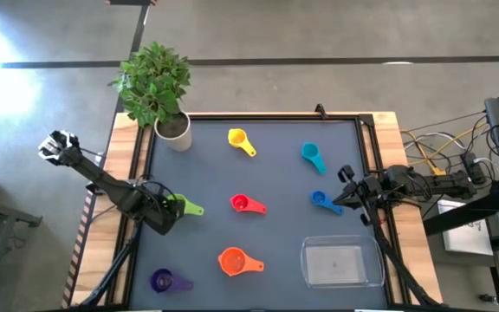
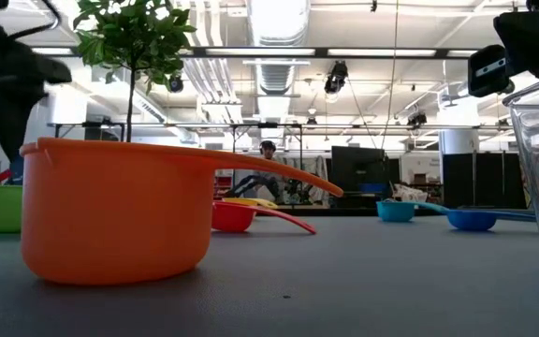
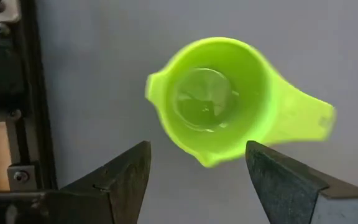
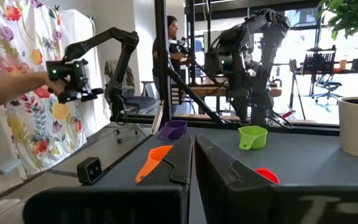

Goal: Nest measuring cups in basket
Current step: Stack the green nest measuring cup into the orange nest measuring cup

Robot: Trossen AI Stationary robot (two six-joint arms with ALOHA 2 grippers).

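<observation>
The green cup's rim (image 3: 208,160) is in the gap between the left gripper's open fingers, so the robot should go on lowering until they straddle its side (image 3: 188,148), and then close them.
Seven cups lie apart on the dark mat, each on its base: yellow (image 1: 239,140), teal (image 1: 312,156), blue (image 1: 322,200), red (image 1: 245,204), green (image 1: 184,207), orange (image 1: 234,260) and purple (image 1: 164,281). The clear basket (image 1: 341,263) sits at the near right and holds nothing. My left gripper (image 1: 168,208) hovers over the green cup (image 3: 213,99), open, with the cup ahead of its fingertips and apart from them. My right gripper (image 1: 347,192) is shut, just right of the blue cup's handle, and holds nothing; its fingers (image 4: 191,158) point level across the table.
A white pot with a green plant (image 1: 172,130) stands at the far left corner. Black rails (image 1: 386,156) frame the mat. Bare mat lies between the cups. In the right wrist view a person's arm (image 4: 5,90) and another robot arm show beyond the table.
</observation>
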